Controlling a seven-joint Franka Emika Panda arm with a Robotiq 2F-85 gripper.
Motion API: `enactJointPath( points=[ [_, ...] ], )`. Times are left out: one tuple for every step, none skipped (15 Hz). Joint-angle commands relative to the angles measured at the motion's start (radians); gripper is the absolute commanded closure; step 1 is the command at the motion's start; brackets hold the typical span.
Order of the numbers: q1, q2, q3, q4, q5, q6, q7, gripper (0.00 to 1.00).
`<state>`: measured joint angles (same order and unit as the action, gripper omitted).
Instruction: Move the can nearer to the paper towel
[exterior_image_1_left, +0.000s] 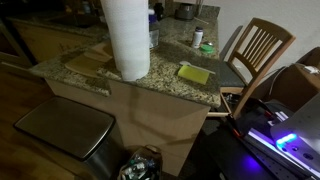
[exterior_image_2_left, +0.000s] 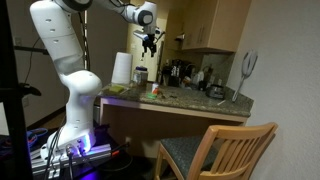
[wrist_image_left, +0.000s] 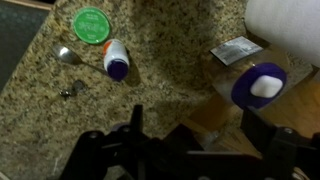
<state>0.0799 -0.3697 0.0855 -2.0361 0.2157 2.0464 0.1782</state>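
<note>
The brown board (wrist_image_left: 211, 114) is between my gripper's open fingers, well aside from the can, so next I swing my gripper across over the can (exterior_image_1_left: 197, 38) before I lower it to grasp the can.
The paper towel (exterior_image_1_left: 128, 40) is a tall white roll standing on the granite counter (exterior_image_1_left: 150, 85). It also shows in an exterior view (exterior_image_2_left: 121, 68) and at the top right of the wrist view (wrist_image_left: 290, 25). The can (exterior_image_1_left: 198, 37) is a small pale cylinder with a dark top, standing well away from the roll near the counter's far side. In the wrist view the can (wrist_image_left: 116, 60) is left of centre. My gripper (exterior_image_2_left: 150, 42) hangs high above the counter, open and empty. Its dark fingers (wrist_image_left: 195, 130) frame a brown board, to the right of the can.
A green round object (wrist_image_left: 91, 25) and a spoon (wrist_image_left: 65, 57) lie near the can. A blue-capped bottle (wrist_image_left: 260, 82) stands next to the roll. A yellow sponge block (exterior_image_1_left: 196, 73), a wooden board (exterior_image_1_left: 90, 60), a wooden chair (exterior_image_1_left: 255, 50) and a bin (exterior_image_1_left: 65, 130) are around.
</note>
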Motion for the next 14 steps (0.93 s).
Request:
enactJointPath(
  points=[
    [-0.006, 0.051, 0.103, 0.201, -0.099, 0.028, 0.161, 0.0],
    [0.004, 0.006, 0.061, 0.101, -0.055, 0.013, 0.092, 0.0],
    [0.006, 0.01, 0.086, 0.144, -0.074, 0.018, 0.134, 0.0],
    [0.007, 0.013, 0.099, 0.17, -0.083, 0.017, 0.156, 0.0],
    [0.007, 0.015, 0.103, 0.18, -0.086, 0.017, 0.162, 0.0],
    [-0.005, 0.036, 0.098, 0.162, -0.094, 0.023, 0.174, 0.0],
    [-0.019, 0.054, 0.092, 0.138, -0.104, 0.049, 0.188, 0.0],
    [-0.032, 0.078, 0.084, 0.111, -0.108, 0.062, 0.203, 0.0],
    [-0.038, 0.1, 0.077, 0.086, -0.107, 0.071, 0.218, 0.0],
    [-0.046, 0.125, 0.069, 0.063, -0.107, 0.098, 0.237, 0.0],
    [-0.052, 0.156, 0.062, 0.038, -0.106, 0.132, 0.253, 0.0],
    [-0.055, 0.196, 0.05, 0.02, -0.092, 0.17, 0.259, 0.0],
    [-0.062, 0.23, 0.047, -0.008, -0.11, 0.241, 0.286, 0.0],
    [-0.06, 0.265, 0.037, -0.016, -0.099, 0.286, 0.3, 0.0]
  ],
)
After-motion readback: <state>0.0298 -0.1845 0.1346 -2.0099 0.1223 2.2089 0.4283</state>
